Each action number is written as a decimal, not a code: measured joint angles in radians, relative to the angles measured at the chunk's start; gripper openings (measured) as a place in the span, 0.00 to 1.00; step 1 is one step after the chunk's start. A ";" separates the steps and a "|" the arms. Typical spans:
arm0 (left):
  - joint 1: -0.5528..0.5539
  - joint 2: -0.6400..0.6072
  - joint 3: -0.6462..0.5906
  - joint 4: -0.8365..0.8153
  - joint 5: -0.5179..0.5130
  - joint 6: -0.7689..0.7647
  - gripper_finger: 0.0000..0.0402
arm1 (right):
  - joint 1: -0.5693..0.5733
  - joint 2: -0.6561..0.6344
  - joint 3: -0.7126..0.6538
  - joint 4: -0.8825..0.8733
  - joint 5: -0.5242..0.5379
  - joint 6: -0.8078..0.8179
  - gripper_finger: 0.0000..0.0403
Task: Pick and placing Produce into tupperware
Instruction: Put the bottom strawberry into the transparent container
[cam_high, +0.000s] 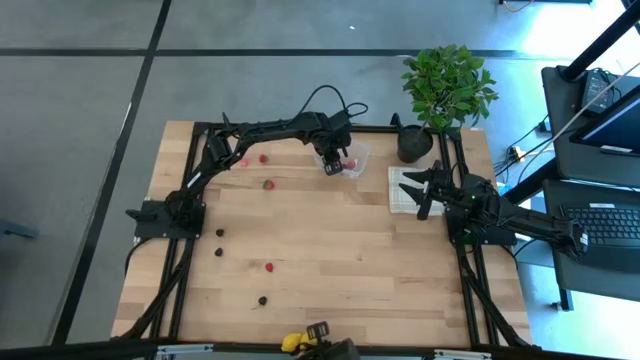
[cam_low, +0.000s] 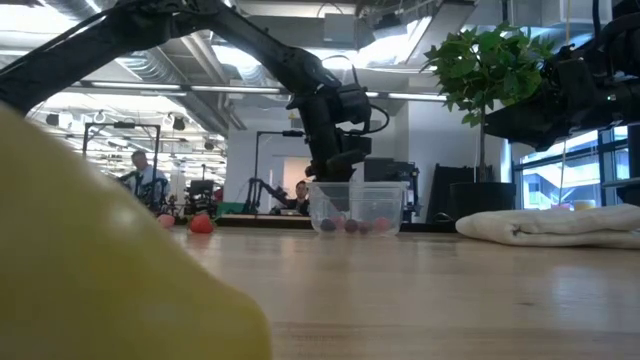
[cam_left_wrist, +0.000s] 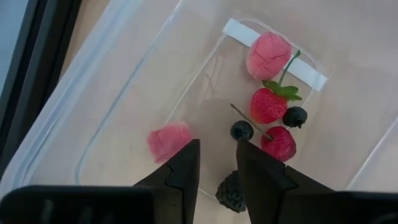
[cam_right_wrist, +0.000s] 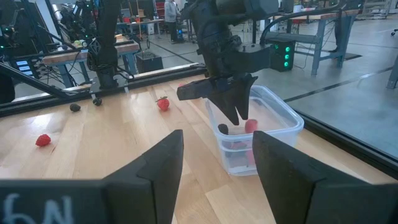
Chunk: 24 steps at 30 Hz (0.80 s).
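Observation:
The berries (cam_left_wrist: 268, 104) in the tupperware are below my left gripper's empty fingers, so I should rise out and open next, then move across and lower until the fingers are on both sides of the loose strawberry (cam_high: 268, 184) on the table.
The clear tupperware (cam_high: 352, 158) stands at the table's far middle. In the left wrist view it holds pink and red berries (cam_left_wrist: 268, 55), a strawberry (cam_left_wrist: 268, 106) and small dark ones (cam_left_wrist: 295, 116). My left gripper (cam_left_wrist: 217, 149) hangs over it, pointing down, open by a narrow gap with nothing between the fingers. Loose red berries (cam_high: 268, 184) and dark ones (cam_high: 219, 232) lie across the table's left half. A yellow piece (cam_high: 292, 342) sits at the near edge. My right gripper (cam_right_wrist: 217, 134) is open and waits over the beige cloth (cam_high: 403, 190).
A potted green plant (cam_high: 447, 85) stands at the far right corner beside the cloth. In the low view the yellow piece (cam_low: 90, 260) fills the near left. Bare wood lies between the scattered berries and the right arm. People and benches show in the room beyond.

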<state>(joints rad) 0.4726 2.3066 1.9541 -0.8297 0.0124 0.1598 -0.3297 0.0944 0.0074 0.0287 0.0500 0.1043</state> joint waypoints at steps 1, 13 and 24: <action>-0.001 0.000 0.000 -0.001 0.000 0.018 0.24 | 0.000 0.000 0.000 0.000 0.000 0.000 0.48; -0.008 -0.192 0.065 -0.139 0.010 0.085 0.18 | 0.000 0.000 0.000 0.000 0.000 -0.001 0.48; -0.002 -0.424 0.046 -0.341 0.013 0.074 0.17 | 0.000 0.015 0.000 0.000 -0.001 -0.001 0.48</action>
<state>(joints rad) 0.4706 1.8824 1.9999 -1.1708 0.0257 0.2338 -0.3294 0.1096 0.0071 0.0289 0.0486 0.1036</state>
